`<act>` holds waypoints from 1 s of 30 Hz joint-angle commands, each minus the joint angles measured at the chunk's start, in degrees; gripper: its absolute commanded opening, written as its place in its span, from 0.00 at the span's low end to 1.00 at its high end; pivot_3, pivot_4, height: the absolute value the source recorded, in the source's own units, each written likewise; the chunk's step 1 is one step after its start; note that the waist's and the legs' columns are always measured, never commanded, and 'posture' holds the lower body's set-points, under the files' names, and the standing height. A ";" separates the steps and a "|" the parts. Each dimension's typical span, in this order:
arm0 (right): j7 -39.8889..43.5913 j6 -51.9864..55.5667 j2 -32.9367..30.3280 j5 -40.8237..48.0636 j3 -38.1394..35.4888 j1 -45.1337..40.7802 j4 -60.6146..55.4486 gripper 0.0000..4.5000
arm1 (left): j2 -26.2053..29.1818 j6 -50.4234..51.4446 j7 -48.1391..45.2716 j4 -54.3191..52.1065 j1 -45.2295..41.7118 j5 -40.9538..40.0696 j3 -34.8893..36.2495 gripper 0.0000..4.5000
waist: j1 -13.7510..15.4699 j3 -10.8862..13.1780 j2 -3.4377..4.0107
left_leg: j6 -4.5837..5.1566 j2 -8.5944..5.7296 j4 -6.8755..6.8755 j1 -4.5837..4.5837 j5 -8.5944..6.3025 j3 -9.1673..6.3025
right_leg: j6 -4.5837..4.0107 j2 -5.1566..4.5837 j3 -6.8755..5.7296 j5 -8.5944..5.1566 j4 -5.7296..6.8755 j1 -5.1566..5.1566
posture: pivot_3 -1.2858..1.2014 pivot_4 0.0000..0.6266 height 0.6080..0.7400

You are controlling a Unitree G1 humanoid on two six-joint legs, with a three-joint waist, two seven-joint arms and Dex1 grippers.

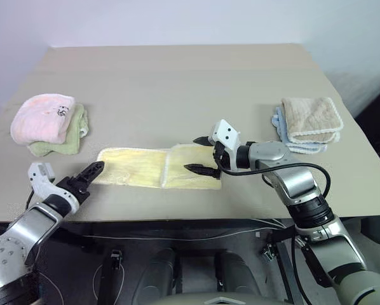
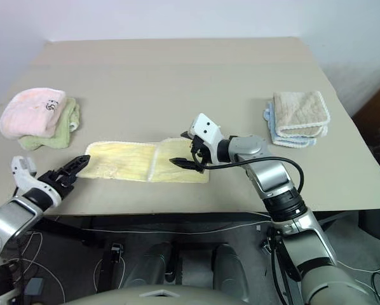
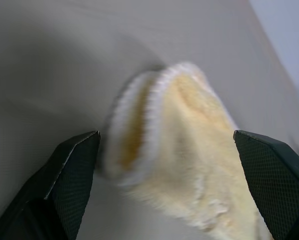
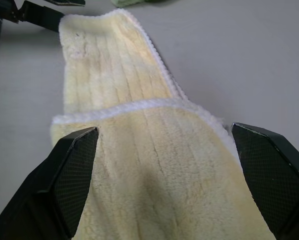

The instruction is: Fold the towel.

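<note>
The towel's loose end (image 1: 107, 166) will flip over and cover the towel's doubled part when I bring it across, because the hem line (image 1: 164, 169) runs across near the towel's middle.
The towel (image 1: 139, 166), pale yellow with a white hem, lies as a long strip near the table's front edge. Its right part is doubled over, and a hem line crosses it (image 4: 139, 106). My left gripper (image 1: 91, 175) stands open at the strip's left end, and that end (image 3: 179, 140) lies between its fingers without being pinched. Over the doubled right part, my right gripper (image 1: 191, 154) is open, both fingers hovering above the cloth (image 4: 159, 175). Nothing is held.
A pink towel (image 1: 42, 117) sits on a light green one (image 1: 75, 138) at the table's left. A beige towel (image 1: 312, 117) tops a pale blue stack (image 1: 280, 127) at the right. The table's front edge (image 1: 177, 217) runs just below the yellow strip.
</note>
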 commanded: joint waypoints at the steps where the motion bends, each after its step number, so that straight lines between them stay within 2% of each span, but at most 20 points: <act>1: -1.93 -1.63 0.18 -1.76 -0.01 -0.15 -0.68 1.00 | 0.48 -0.58 1.16 -0.21 -0.35 -1.67 -0.62 0.91 | 0.00 0.00 0.00 | 0.00 0.00 -0.02 -0.03 0.00 0.02 | 0.01 0.01 0.01 0.00 0.00 -0.02 | 0.52 0.24 1.00; 3: -2.26 -1.55 0.37 -2.07 -0.03 -0.14 -0.57 1.00 | 0.61 -0.77 1.43 -0.22 -0.24 -1.90 -0.82 0.79 | -0.04 0.00 0.00 | 0.00 0.00 -0.05 -0.10 0.01 0.03 | 0.10 0.01 0.03 0.06 0.00 -0.02 | 0.52 0.24 1.00; 13: -2.92 -2.22 0.62 -2.70 -0.26 0.22 -0.55 1.00 | 1.27 -3.99 2.05 -1.53 0.71 -3.08 0.02 0.01 | -0.05 0.01 -0.02 | 0.00 0.00 -0.09 -0.15 0.01 0.05 | 0.01 0.02 0.04 0.00 -0.02 -0.01 | 0.52 0.24 1.00; 21: -3.30 -2.30 0.38 -2.84 -0.96 0.53 -0.84 1.00 | 6.52 -3.13 -3.43 -5.42 -2.19 -1.57 -3.50 0.01 | -0.07 0.02 -0.02 | 0.00 0.00 -0.10 -0.15 0.01 0.06 | 0.00 0.02 0.04 0.00 -0.02 -0.02 | 0.52 0.24 1.00; 25: -2.14 1.57 -1.02 3.18 -7.06 1.75 -4.87 1.00 | 13.23 2.61 -10.67 -7.57 -7.60 -1.49 -11.59 0.01 | 0.43 0.03 -0.03 | 0.00 -0.02 -0.09 -0.16 0.01 0.02 | -0.01 0.06 -0.02 -0.01 -0.05 -0.02 | 0.52 0.24 1.00; 30: -3.36 6.11 -1.66 8.31 -12.94 1.74 -7.07 1.00 | 16.58 5.27 -16.85 -7.25 -12.82 0.46 -17.97 0.01 | 0.11 0.03 -0.03 | 0.02 -0.08 -0.12 -0.19 0.01 0.09 | 0.00 0.06 0.05 0.00 -0.06 0.01 | 0.52 0.24 1.00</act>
